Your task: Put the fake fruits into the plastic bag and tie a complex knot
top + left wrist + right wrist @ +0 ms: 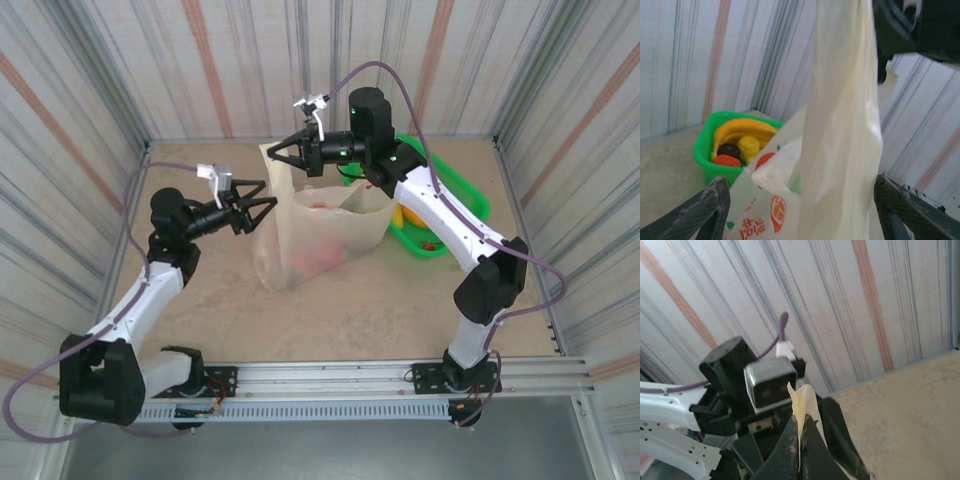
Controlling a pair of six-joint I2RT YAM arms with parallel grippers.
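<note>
My left gripper should pinch the bag's handle strip [282,180] lower down, because my right gripper is holding it on my left gripper's side. This will free my right gripper for the other handle [378,203].
The cream plastic bag [310,235] stands mid-table, with red fake fruits [322,256] showing through its side. My right gripper [276,152] is above the bag's back left corner, shut on a handle strip [805,399] pinched between its fingertips [801,416]. That strip [842,115] rises taut in the left wrist view. My left gripper [262,208] is open at the bag's left side. Its fingers [715,200] stand wide on either side of the strip without touching it. More fake fruits, a banana [745,128] among them, lie in the green basket [702,150].
The green basket [455,195] sits at the back right beside the right arm, holding yellow [400,214] and red [428,243] pieces. Striped walls enclose the table on three sides. Sandy table surface [350,320] lies in front of the bag.
</note>
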